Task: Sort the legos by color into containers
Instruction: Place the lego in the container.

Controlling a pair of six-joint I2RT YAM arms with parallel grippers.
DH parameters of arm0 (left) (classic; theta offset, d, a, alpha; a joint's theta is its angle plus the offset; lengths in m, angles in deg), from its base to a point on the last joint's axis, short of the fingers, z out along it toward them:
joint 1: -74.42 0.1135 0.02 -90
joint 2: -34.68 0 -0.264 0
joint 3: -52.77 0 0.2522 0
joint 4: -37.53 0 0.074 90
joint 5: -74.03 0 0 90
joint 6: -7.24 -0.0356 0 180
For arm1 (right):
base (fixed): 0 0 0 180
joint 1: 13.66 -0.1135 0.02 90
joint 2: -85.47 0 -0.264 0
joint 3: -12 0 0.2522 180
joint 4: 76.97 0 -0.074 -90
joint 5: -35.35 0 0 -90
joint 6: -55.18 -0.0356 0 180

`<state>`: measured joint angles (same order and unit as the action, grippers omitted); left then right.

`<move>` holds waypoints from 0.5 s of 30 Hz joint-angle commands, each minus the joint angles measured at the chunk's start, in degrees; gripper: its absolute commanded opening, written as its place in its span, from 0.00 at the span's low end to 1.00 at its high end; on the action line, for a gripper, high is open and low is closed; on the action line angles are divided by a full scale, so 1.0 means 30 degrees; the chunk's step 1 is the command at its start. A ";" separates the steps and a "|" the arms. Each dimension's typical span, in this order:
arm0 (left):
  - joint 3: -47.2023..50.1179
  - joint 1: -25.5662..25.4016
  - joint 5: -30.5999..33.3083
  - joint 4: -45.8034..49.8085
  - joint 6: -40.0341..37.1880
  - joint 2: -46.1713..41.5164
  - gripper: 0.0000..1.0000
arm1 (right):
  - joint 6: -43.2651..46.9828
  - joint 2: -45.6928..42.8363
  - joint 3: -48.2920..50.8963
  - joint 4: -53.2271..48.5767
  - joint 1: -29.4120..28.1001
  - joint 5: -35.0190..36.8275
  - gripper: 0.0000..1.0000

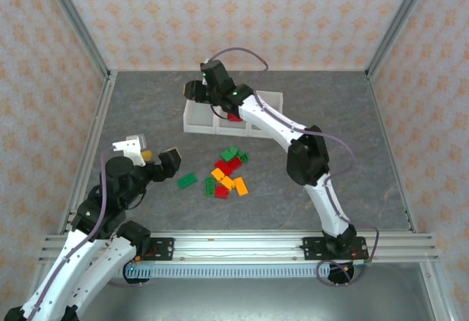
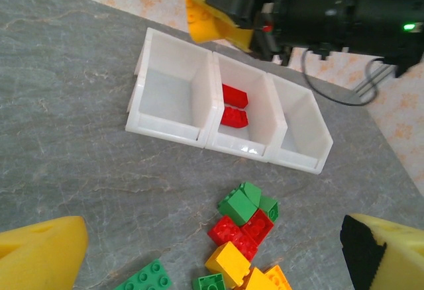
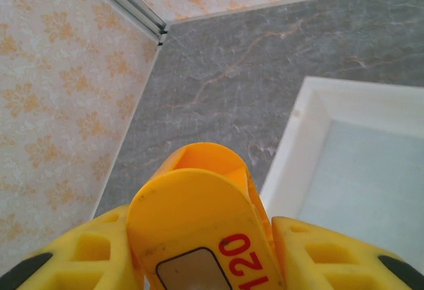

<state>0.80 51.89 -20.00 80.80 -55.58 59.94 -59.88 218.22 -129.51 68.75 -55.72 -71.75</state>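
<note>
My right gripper needs to keep going inward from the rim of the empty bin point(image 3: 290, 138), where the orange-yellow lego hangs, until over the bin's bottom point(image 1: 200, 115), then let go there.
My right gripper point(image 3: 202, 253) is shut on an orange-yellow lego point(image 3: 199, 200) with a curved end and red digits printed on it. It hangs above the far left corner of the containers point(image 1: 196, 124), a white three-bin tray. Seen from the left wrist, the held lego point(image 2: 199, 15) is over the left bin point(image 2: 169, 128), and two red legos point(image 2: 233, 106) lie in the middle bin. The loose legos point(image 1: 229, 173), red, green and orange-yellow, are heaped mid-table. One flat green lego point(image 1: 186, 181) lies apart to their left. My left gripper point(image 1: 152, 152) is open, left of the heap, holding nothing.
The right arm point(image 1: 293, 134) reaches diagonally from the near right across to the tray. Patterned walls with metal frame posts point(image 1: 84, 35) close the table at the left, back and right. A metal rail point(image 1: 242, 244) runs along the near edge.
</note>
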 commanded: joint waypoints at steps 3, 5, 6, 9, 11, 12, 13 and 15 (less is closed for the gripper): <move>0.0217 -0.0096 -0.0121 -0.0594 0.0132 -0.0421 0.99 | 0.0336 0.2193 -0.2302 -0.0619 0.0543 -0.1799 0.31; 0.0207 -0.0081 -0.0048 -0.0554 0.0108 -0.0394 0.99 | 0.0381 0.2514 -0.2276 -0.0545 0.0660 -0.1900 0.31; 0.0202 -0.0080 -0.0011 -0.0567 0.0105 -0.0391 0.99 | 0.0411 0.2632 -0.2177 -0.0525 0.0715 -0.1901 0.31; 0.0217 -0.0080 0.0077 -0.0581 0.0077 -0.0362 0.99 | 0.0526 0.2945 -0.2104 -0.0690 0.0863 -0.1982 0.33; 0.0224 -0.0080 0.0070 -0.0594 0.0081 -0.0361 0.99 | 0.0597 0.3085 -0.2002 -0.0692 0.0893 -0.1993 0.35; 0.0211 -0.0080 0.0102 -0.0596 0.0049 -0.0344 0.99 | 0.0618 0.3194 -0.2009 -0.0720 0.0896 -0.2025 0.38; 0.0213 -0.0080 0.0134 -0.0607 0.0052 -0.0333 0.99 | 0.0631 0.3273 -0.2015 -0.0752 0.0929 -0.2030 0.42; 0.0227 -0.0065 0.0172 -0.0608 0.0052 -0.0247 0.99 | 0.0676 0.3441 -0.2039 -0.0860 0.0982 -0.1848 0.52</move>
<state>0.97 51.89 -19.98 80.35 -55.60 59.28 -58.85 228.06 -134.38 66.66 -53.01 -77.02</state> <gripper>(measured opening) 0.992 0.496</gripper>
